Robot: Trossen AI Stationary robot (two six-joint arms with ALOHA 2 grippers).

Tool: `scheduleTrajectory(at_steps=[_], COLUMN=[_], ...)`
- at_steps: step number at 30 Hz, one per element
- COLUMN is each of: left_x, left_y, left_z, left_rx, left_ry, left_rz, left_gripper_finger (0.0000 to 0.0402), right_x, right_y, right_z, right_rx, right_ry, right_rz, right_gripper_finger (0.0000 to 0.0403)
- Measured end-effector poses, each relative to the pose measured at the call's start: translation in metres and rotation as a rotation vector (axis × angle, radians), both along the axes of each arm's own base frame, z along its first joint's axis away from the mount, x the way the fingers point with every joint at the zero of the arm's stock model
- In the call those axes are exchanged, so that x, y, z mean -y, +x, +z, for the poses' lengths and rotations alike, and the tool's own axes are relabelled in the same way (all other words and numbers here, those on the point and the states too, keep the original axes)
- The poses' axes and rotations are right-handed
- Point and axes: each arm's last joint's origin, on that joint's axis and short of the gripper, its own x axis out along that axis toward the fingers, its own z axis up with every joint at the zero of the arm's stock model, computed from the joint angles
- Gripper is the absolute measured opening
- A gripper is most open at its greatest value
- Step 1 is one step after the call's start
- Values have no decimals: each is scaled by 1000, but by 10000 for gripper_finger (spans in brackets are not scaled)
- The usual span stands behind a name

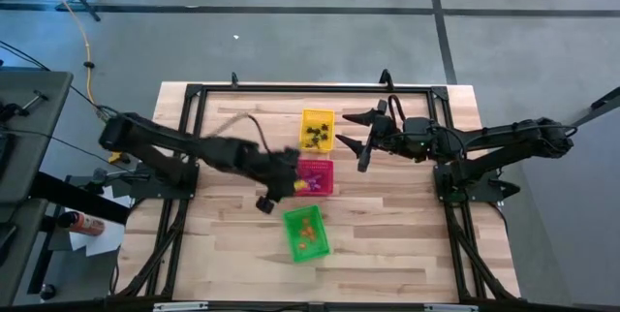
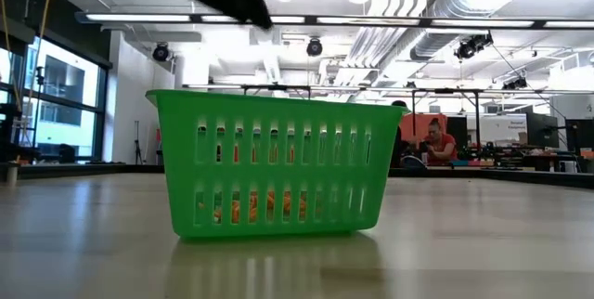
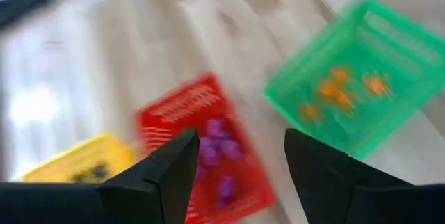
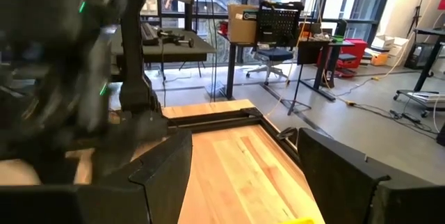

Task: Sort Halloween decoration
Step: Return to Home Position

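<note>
The green basket (image 1: 307, 234) sits at an angle to the red basket, so the robot's left gripper should move back, close, and gently push the green basket's long side (image 1: 289, 236) until the green basket lines up.
Three mesh baskets stand in a row on the wooden table: a yellow basket (image 1: 318, 130) with black Halloween decoration pieces (image 1: 316, 137), a red basket (image 3: 201, 147) with purple ones (image 3: 219, 147), and a green basket (image 3: 354, 78) with orange ones (image 3: 341, 88). My left gripper (image 3: 240, 140) hangs open and empty above the red basket's left edge (image 1: 294, 181), slanting down. My right gripper (image 1: 354, 138) waits open and level in the air, right of the yellow basket.
A black frame rail (image 1: 194, 138) runs along the table's left, far and right sides. Bare wood (image 1: 387, 254) lies right of the green basket (image 2: 274, 164) and toward the near edge. A person (image 2: 434, 141) sits in the room beyond the table.
</note>
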Motion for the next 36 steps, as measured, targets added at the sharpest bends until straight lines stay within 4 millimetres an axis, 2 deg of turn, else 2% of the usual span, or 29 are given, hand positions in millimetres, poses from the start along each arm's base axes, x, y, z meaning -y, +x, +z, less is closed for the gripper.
scheduleTrajectory(at_steps=[6,11,16,20,23,25,33,36], left_x=[-41,-66,-78,-79,-77,-76,-72,-72], left_y=[-43,-82,-110,-119,-120,-117,-96,-94], left_z=[59,100,131,142,144,139,71,59], left_rx=[212,436,661,753,773,786,967,972], left_ry=[-81,-155,-241,-309,-347,-372,-542,-575], left_rz=[211,362,462,484,481,475,456,471], left_gripper_finger=[205,205,205,205,205,205,200,200], right_x=[1,1,1,1,2,2,3,4], right_y=[0,0,0,-6,-16,-26,-71,-80], right_z=[-1,-1,0,6,16,23,40,43], right_rx=[-11,-16,17,46,85,110,133,175], right_ry=[-3,-6,58,63,61,61,109,206], right_rz=[-12,-12,-15,5,7,8,9,10], right_gripper_finger=[257,257,257,257,257,257,257,257])
